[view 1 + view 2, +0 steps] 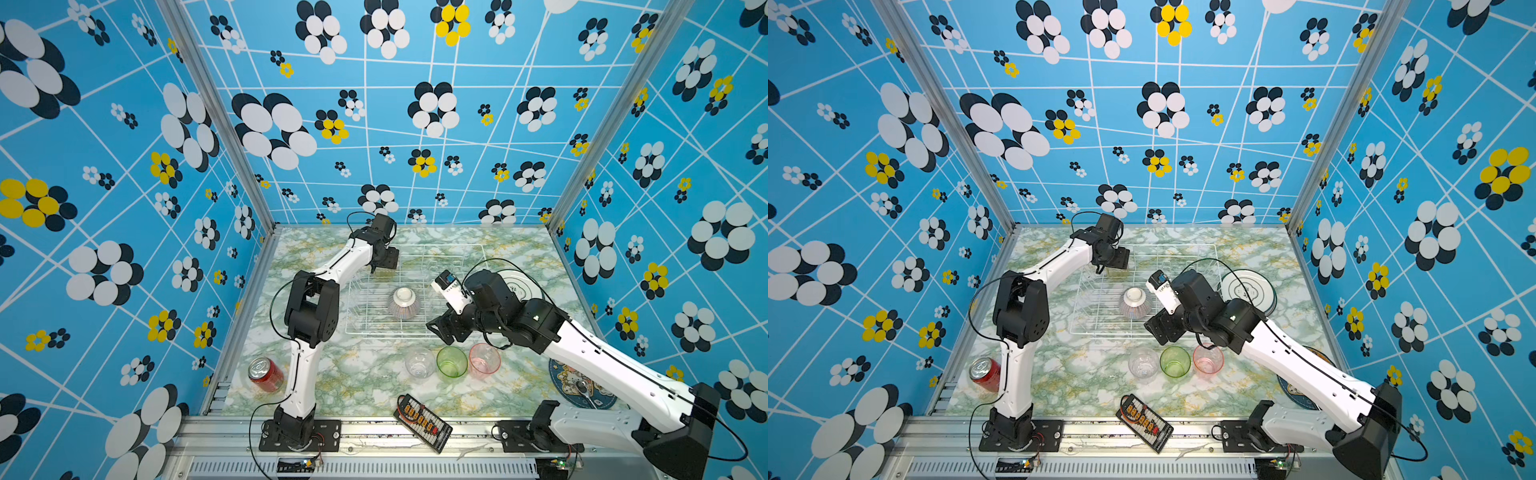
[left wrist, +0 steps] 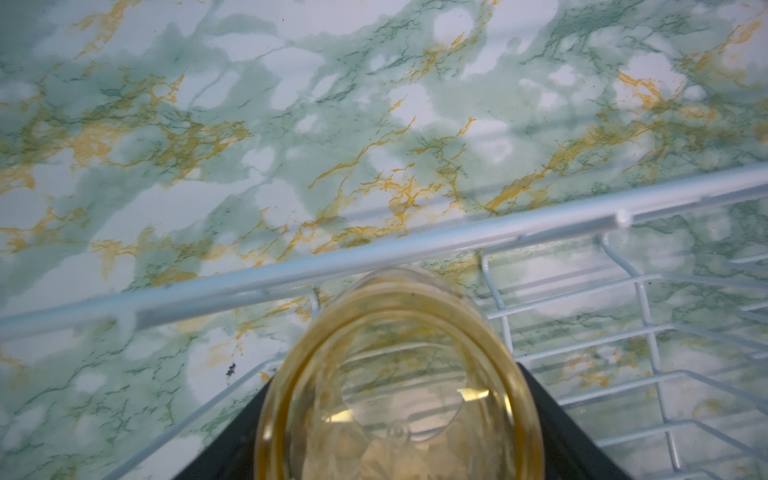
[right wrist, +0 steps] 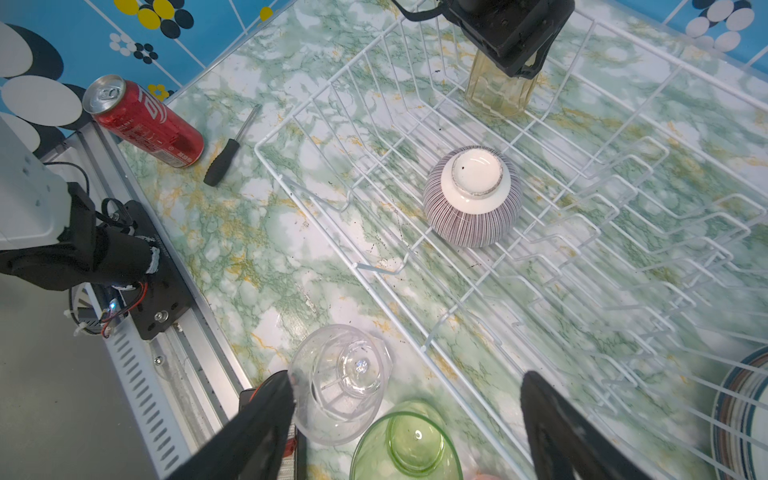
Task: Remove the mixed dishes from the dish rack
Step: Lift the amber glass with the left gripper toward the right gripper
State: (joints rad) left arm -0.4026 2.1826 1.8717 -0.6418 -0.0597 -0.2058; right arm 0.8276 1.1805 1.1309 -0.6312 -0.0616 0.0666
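The upside-down yellow tumbler point(image 1: 385, 272) is held by its base in my left gripper, so my right gripper should grab the tumbler's rim end point(image 1: 384, 277) and stand the tumbler upright outside the rack.
The white wire dish rack point(image 1: 386, 332) point(image 1: 1100, 334) stands mid-table. A pink-striped bowl point(image 1: 403, 303) point(image 3: 471, 199) lies upside down inside it. At the rack's far left corner my left gripper point(image 1: 384, 266) point(image 2: 397, 376) is shut on the yellow tumbler point(image 2: 395, 299) point(image 3: 496, 91), which stands on the rack's wires. My right gripper point(image 1: 442, 332) point(image 3: 407, 380) hangs open and empty over the rack's front right corner. Below it, on the table, stand the clear point(image 1: 419, 362), green point(image 1: 451, 361) and pink point(image 1: 484, 359) tumblers. A plate point(image 1: 521, 278) lies right of the rack, partly hidden by the right arm.
A red can point(image 1: 266, 374) stands at the front left, with a black screwdriver point(image 3: 230, 153) near it. A black connector board point(image 1: 422, 422) lies on the front edge. A round blue mat point(image 1: 582, 390) sits under the right arm.
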